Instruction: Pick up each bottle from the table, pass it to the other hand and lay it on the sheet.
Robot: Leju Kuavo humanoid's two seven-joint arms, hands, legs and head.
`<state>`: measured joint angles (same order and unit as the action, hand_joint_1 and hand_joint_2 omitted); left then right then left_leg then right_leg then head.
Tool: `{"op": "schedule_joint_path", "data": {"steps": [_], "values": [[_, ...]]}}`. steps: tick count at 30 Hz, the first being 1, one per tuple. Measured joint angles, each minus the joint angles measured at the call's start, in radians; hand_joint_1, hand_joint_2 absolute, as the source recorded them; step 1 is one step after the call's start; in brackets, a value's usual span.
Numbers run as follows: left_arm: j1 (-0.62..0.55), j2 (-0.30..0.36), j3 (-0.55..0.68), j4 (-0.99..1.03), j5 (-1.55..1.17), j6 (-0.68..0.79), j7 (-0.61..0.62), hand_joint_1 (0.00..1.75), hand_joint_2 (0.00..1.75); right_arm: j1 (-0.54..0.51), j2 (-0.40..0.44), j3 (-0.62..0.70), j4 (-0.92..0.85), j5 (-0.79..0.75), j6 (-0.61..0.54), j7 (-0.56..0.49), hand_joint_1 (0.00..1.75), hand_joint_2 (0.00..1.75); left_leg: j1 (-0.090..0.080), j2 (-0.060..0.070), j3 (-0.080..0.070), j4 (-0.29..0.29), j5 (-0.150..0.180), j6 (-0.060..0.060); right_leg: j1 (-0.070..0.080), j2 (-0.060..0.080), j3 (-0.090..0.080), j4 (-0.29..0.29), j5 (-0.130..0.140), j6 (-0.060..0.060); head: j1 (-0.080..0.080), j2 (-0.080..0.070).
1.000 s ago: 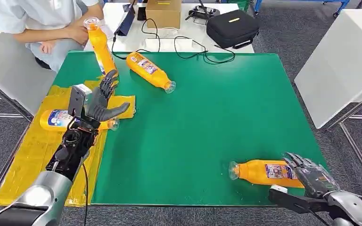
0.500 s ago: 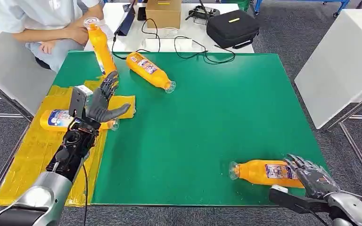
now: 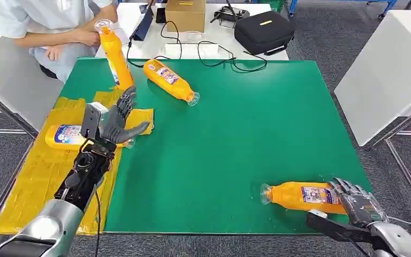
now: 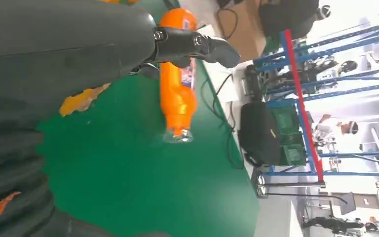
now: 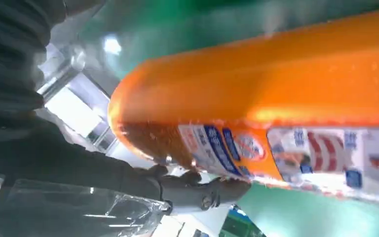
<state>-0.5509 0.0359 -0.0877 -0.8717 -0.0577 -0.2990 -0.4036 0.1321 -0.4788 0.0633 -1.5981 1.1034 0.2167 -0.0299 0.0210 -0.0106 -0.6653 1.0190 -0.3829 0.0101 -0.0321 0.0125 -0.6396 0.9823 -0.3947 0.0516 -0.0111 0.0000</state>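
The orange bottle will tip with its clear cap upward when I lift and carry it, because my right gripper is at the orange bottle's base end (image 3: 343,201).
An orange bottle (image 3: 64,135) lies on the yellow sheet (image 3: 32,176) at the table's left. My left hand (image 3: 112,120) hovers just right of it, fingers spread, holding nothing. Another bottle (image 3: 169,80) (image 4: 177,94) lies at the back of the green table (image 3: 235,134), beyond the left hand's thumb (image 4: 197,43). A third bottle (image 3: 298,196) (image 5: 276,98) lies near the front right edge. My right hand (image 3: 359,206) sits at its base end, with fingers (image 5: 202,192) spread against its label; the bottle rests on the table. A fourth bottle (image 3: 115,56) stands upright at the back left.
The person (image 3: 48,27) sits at the back left corner. Behind the green table are a cardboard box (image 3: 185,14), a black bag (image 3: 264,32) (image 4: 261,133) and cables (image 3: 214,53). A white table (image 3: 390,69) stands to the right.
My left hand has drifted slightly forward and right above the sheet. My right hand has slipped a little toward the table's front right corner at the bottle's base. The bottles have not moved.
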Motion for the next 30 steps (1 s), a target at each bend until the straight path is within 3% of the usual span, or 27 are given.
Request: {"op": "schedule_joint_path", "data": {"steps": [3,4,5,6,7,17,18,24,30], "values": [[0.003,-0.013,0.000,0.024,0.028,-0.016,-0.005,0.00,0.00,-0.106,0.032,-0.002,0.165,0.075,-0.044,0.024,0.00,1.75,0.000,0.002,0.003,0.000,0.000,0.000,0.000,0.003,0.001,0.000,0.001,0.000,-0.001,0.000],[0.004,-0.018,0.000,0.034,0.031,-0.016,-0.007,0.00,0.00,-0.140,0.040,-0.002,0.220,0.092,-0.069,0.024,0.10,1.75,0.000,0.003,0.004,0.000,-0.001,0.000,0.000,0.004,0.002,-0.001,0.001,0.000,0.000,0.000],[0.005,-0.024,0.000,0.039,0.033,-0.018,-0.008,0.00,0.00,-0.161,0.049,-0.001,0.257,0.102,-0.086,0.026,0.33,1.75,0.000,0.003,0.005,0.000,-0.001,0.000,0.000,0.004,0.003,-0.002,0.001,0.000,0.001,0.000],[0.006,-0.030,0.000,0.044,0.037,-0.018,-0.010,0.00,0.00,-0.183,0.057,-0.003,0.291,0.108,-0.100,0.027,0.91,1.75,0.000,0.004,0.008,0.000,-0.001,0.000,0.000,0.004,0.006,-0.003,0.001,0.000,-0.002,0.000],[0.006,-0.033,0.000,0.050,0.037,-0.020,-0.009,0.00,0.00,-0.200,0.066,-0.002,0.320,0.110,-0.111,0.027,1.38,1.75,0.001,0.004,0.009,0.000,-0.001,0.000,0.001,0.004,0.008,-0.003,0.001,0.000,0.002,0.000],[0.039,-0.050,0.004,0.055,0.070,-0.050,-0.017,0.00,0.00,-0.231,0.140,-0.015,0.380,0.155,-0.163,0.030,1.43,1.75,0.001,0.006,0.016,0.000,-0.003,-0.001,0.002,0.007,0.012,-0.003,0.000,-0.001,-0.001,0.000],[0.041,-0.052,0.005,0.055,0.070,-0.050,-0.016,0.00,1.75,-0.233,0.144,-0.018,0.386,0.160,-0.165,0.028,1.48,1.75,0.001,0.006,0.016,0.000,-0.003,-0.001,0.002,0.007,0.012,-0.003,0.000,-0.001,0.000,0.000],[0.043,-0.057,0.009,0.055,0.070,-0.052,-0.016,0.00,1.75,-0.249,0.161,-0.027,0.408,0.171,-0.179,0.020,1.73,1.75,0.001,0.006,0.017,0.000,-0.001,0.000,0.002,0.007,0.013,-0.003,0.003,-0.002,0.000,0.000],[0.043,-0.061,0.016,0.043,0.070,-0.053,-0.010,0.00,1.75,-0.259,0.182,-0.037,0.426,0.179,-0.219,-0.001,1.75,1.75,0.002,0.008,0.017,0.000,-0.001,0.000,0.002,0.009,0.013,-0.003,0.004,-0.003,0.000,0.000]]}}
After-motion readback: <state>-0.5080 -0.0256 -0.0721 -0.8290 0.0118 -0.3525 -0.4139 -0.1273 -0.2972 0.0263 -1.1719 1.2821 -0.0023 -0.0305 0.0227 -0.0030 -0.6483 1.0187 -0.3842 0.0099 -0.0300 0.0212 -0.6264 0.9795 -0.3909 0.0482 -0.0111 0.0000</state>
